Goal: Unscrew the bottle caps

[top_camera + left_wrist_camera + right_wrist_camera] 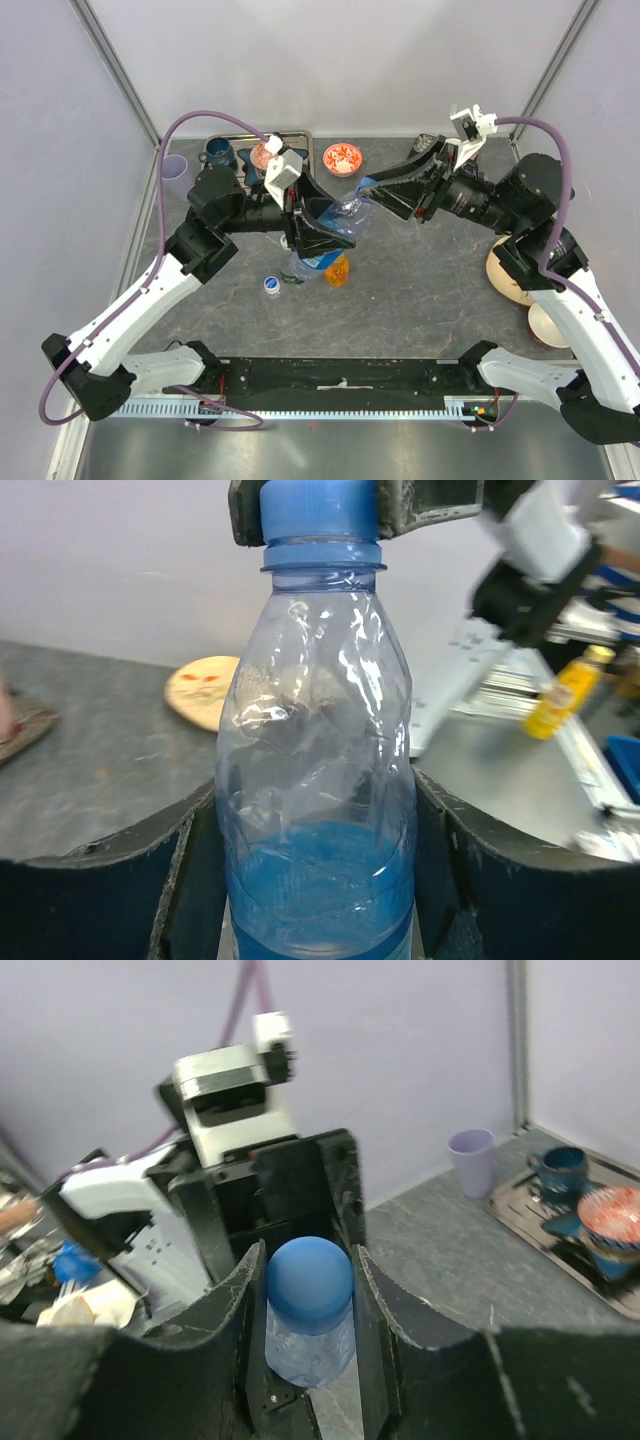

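The blue cap (309, 1285) is pinched on both sides by my right gripper's fingers while my left gripper holds the bottle's body (318, 880). My right gripper should continue to turn the cap until this twist ends, then let go.
A clear bottle with a blue tint (343, 213) hangs tilted above the table, with my left gripper (318, 236) shut on its lower body (315, 780). Its blue cap (364, 187) sits on the neck (320, 510), and my right gripper (378, 192) is shut on that cap (309, 1285), one finger on each side. Below them an orange bottle (337, 270) and another clear bottle (301, 267) stand on the table. A white-and-blue cap (270, 286) shows beside them; I cannot tell whether it is on a bottle.
A red patterned bowl (342, 158) sits at the back. A metal tray (296, 137) at the back left holds a blue mug (218, 152) and a bowl (262, 155), with a lilac cup (174, 167) to its left. Two pale bowls (508, 274) lie under the right arm.
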`<state>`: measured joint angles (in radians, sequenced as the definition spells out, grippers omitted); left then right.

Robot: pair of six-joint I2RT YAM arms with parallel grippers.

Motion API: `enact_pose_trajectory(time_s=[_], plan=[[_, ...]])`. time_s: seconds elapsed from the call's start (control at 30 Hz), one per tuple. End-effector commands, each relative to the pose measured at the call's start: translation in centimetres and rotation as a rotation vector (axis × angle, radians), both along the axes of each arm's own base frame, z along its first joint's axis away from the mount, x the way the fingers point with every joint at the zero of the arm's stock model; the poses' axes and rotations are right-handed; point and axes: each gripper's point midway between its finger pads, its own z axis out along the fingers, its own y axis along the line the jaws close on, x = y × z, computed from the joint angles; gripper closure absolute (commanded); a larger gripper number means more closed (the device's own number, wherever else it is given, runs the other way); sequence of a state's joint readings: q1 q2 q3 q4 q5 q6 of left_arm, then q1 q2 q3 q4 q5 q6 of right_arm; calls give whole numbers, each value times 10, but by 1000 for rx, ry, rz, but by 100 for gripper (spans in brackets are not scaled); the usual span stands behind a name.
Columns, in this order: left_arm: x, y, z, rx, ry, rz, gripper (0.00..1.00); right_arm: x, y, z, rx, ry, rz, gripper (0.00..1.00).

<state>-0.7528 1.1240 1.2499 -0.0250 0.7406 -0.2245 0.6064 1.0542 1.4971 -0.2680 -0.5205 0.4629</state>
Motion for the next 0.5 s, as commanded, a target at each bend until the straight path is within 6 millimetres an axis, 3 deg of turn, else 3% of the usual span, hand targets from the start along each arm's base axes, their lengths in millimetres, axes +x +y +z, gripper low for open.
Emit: enact_pose_trajectory(time_s=[0.0, 0.27, 0.37, 0.47], plan=[[-63, 21, 39, -105, -37, -407, 66, -44, 14, -15, -40, -86, 270, 100], [-71, 21, 32, -78, 18, -513, 67, -88, 16, -14, -29, -198, 509, 100], [-69, 19, 30, -74, 35, -520, 67, -93, 18, -17, -33, -211, 553, 100], [-68, 18, 29, -73, 38, -517, 67, -85, 22, -22, -41, -178, 522, 100]])
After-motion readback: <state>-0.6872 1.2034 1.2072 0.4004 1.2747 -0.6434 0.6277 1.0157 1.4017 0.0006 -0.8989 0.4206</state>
